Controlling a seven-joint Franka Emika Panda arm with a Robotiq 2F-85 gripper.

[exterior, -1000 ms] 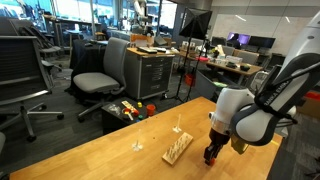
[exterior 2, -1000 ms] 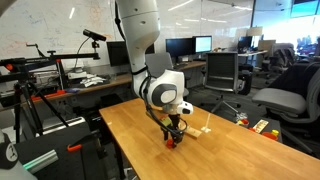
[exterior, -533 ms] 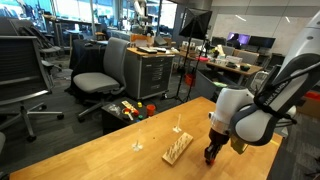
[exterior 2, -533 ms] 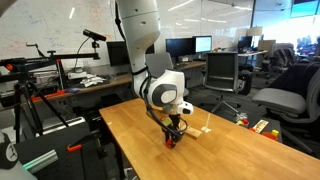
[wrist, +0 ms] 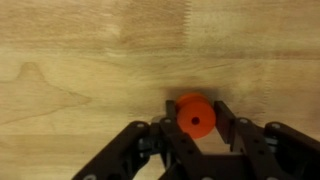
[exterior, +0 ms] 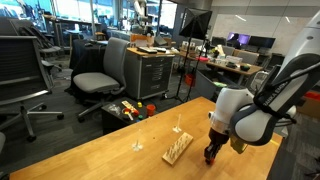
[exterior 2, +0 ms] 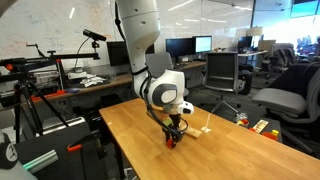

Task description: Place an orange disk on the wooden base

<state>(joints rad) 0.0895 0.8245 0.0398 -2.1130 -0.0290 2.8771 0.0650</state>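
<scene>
I need to open my gripper because it is closed around a stack of orange disks (wrist: 188,104). Then I should split the stack and take just one disk before I go to the wooden base.
In the wrist view the orange disk (wrist: 195,114) sits flat between my two black fingers, its centre hole facing the camera. My gripper (wrist: 195,122) is shut on it, just over the wooden tabletop. In both exterior views the gripper (exterior: 209,156) (exterior 2: 172,141) points down at the table surface, and a small red-orange spot shows at its tips (exterior 2: 171,143). The pale wooden base (exterior: 177,148) (exterior 2: 202,129) with its row of pegs lies on the table just beside the gripper. It also shows in an exterior view, a short way beyond the gripper.
A thin upright stick on a small foot (exterior: 178,125) stands behind the base. A small pale piece (exterior: 138,146) lies further along the table. Colourful toy pieces (exterior: 128,108) (exterior 2: 262,126) sit near the table's far edge. Office chairs (exterior: 100,75) and desks surround the table.
</scene>
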